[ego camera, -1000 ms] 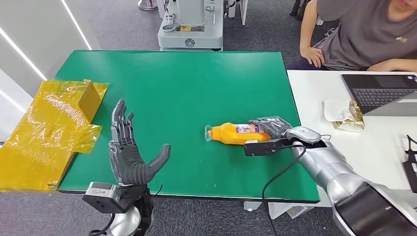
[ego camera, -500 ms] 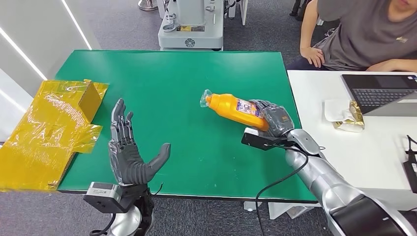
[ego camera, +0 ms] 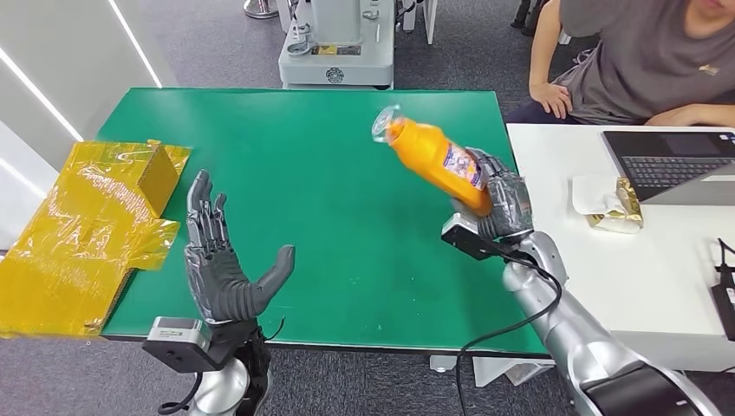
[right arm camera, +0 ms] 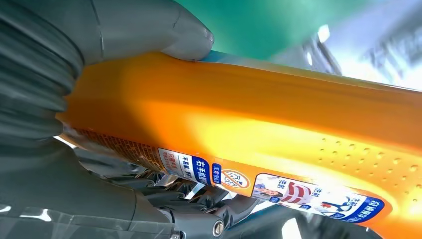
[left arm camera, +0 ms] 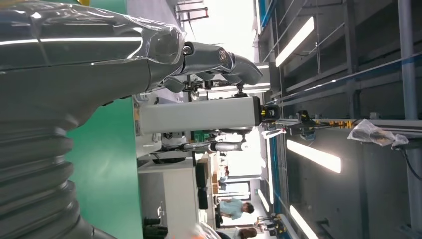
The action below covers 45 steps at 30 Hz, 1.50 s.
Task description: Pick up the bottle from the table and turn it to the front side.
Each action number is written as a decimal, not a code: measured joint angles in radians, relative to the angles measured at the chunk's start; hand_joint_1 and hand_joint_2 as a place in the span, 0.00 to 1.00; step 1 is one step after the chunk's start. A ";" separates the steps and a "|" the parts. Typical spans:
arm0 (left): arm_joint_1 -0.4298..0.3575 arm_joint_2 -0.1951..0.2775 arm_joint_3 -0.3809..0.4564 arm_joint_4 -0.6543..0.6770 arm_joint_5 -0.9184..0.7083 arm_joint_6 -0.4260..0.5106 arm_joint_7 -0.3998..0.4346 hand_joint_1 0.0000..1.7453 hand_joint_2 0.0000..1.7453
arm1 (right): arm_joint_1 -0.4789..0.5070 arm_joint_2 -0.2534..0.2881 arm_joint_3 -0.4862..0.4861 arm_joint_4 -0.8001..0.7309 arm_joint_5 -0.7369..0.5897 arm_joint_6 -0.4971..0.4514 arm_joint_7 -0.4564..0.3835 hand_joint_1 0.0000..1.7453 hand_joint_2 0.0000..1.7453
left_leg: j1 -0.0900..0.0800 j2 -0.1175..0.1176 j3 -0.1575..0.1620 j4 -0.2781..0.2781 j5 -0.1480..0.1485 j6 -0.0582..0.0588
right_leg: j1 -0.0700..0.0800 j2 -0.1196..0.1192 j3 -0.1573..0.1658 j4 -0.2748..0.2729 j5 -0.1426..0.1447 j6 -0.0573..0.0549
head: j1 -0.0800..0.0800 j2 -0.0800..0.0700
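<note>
The robot should expect the orange bottle (ego camera: 431,158) to show a bold front label, hidden underneath, once it is turned, since a patchy, crowded purple-white label (ego camera: 462,164) is facing up.
My right hand (ego camera: 501,204) grips the lower body of an orange bottle (ego camera: 433,158) with a purple-white label. The bottle is lifted off the green table (ego camera: 321,165) and tilts up and to the left, its clear cap end highest. In the right wrist view the bottle (right arm camera: 259,114) lies across my palm, the thumb (right arm camera: 149,30) on one side and the dark fingers (right arm camera: 199,209) curled under the label. My left hand (ego camera: 224,270) stands upright over the table's front left, fingers spread, holding nothing; the left wrist view shows its fingers (left arm camera: 219,59) extended.
A box covered in shiny yellow film lies over the table's left edge. To the right stands a white table (ego camera: 598,260) with a laptop (ego camera: 676,165) and a gold wrapper (ego camera: 617,206). A person (ego camera: 641,61) sits behind it. A machine base (ego camera: 336,52) stands beyond the table.
My right hand has lifted the bottle from lying on the table and swung its cap end up and away from me. My left hand has barely shifted.
</note>
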 joint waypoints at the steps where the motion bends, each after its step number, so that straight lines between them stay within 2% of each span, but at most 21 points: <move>1: -0.005 0.000 0.000 0.000 0.002 0.001 0.000 0.00 1.00 | 0.023 0.002 -0.017 -0.039 -0.020 -0.022 -0.002 1.00 1.00 | 0.000 0.000 0.000 0.000 0.000 0.000 | 0.000 0.000 0.000 0.000 0.000 0.000 | 0.000 0.000; 4: -0.017 -0.001 0.001 0.004 0.004 -0.002 0.000 0.00 1.00 | 0.091 0.009 -0.054 -0.158 -0.022 -0.064 -0.003 1.00 1.00 | 0.000 0.000 0.000 0.000 0.000 0.000 | 0.000 0.000 0.000 0.000 0.000 0.000 | 0.000 0.000; 10: -0.023 -0.001 0.002 0.011 0.003 -0.004 0.000 0.00 1.00 | 0.128 0.019 -0.076 -0.223 0.012 -0.067 -0.004 1.00 1.00 | 0.000 0.000 0.000 0.000 0.000 0.000 | 0.000 0.000 0.000 0.000 0.000 0.000 | 0.000 0.000; 14: -0.079 -0.003 0.009 0.055 0.005 -0.032 0.000 0.00 1.00 | 0.285 0.107 -0.176 -0.532 0.094 -0.069 -0.011 1.00 1.00 | 0.000 0.000 0.000 -0.001 0.000 0.000 | 0.000 0.000 -0.001 0.000 0.000 0.000 | 0.000 0.000; 19: -0.129 -0.004 0.009 0.101 0.012 -0.099 0.000 0.00 1.00 | 0.330 0.140 -0.175 -0.620 0.105 -0.069 -0.011 1.00 1.00 | 0.000 0.001 0.000 0.000 0.000 0.000 | 0.000 0.000 -0.001 0.000 0.000 0.000 | 0.000 0.000; 30: -0.253 -0.027 0.011 0.257 -0.081 -0.240 0.006 0.00 1.00 | 0.321 0.172 -0.101 -0.580 0.118 -0.069 -0.011 1.00 1.00 | 0.000 0.000 -0.001 0.000 0.000 0.000 | 0.000 0.000 -0.001 0.000 0.000 0.000 | 0.000 0.000; 37: -0.327 -0.057 0.009 0.334 -0.114 -0.269 0.033 0.00 1.00 | 0.270 0.182 -0.023 -0.476 0.061 -0.068 -0.011 1.00 1.00 | 0.000 0.001 -0.001 0.000 0.000 0.000 | 0.000 0.000 -0.001 0.000 0.000 0.000 | 0.000 0.000; 41: -0.352 -0.069 0.008 0.366 -0.115 -0.268 0.033 0.00 1.00 | 0.208 0.191 0.061 -0.377 -0.031 -0.066 -0.011 1.00 1.00 | 0.000 0.001 0.000 0.000 0.000 0.000 | 0.000 0.001 -0.001 0.000 0.000 0.000 | 0.000 0.000; 45: -0.365 -0.072 0.008 0.382 -0.119 -0.259 0.035 0.00 1.00 | 0.152 0.207 0.142 -0.294 -0.065 -0.067 -0.011 1.00 1.00 | 0.000 0.001 0.000 0.000 0.000 0.000 | 0.000 0.001 -0.001 0.001 0.000 0.000 | 0.000 0.000</move>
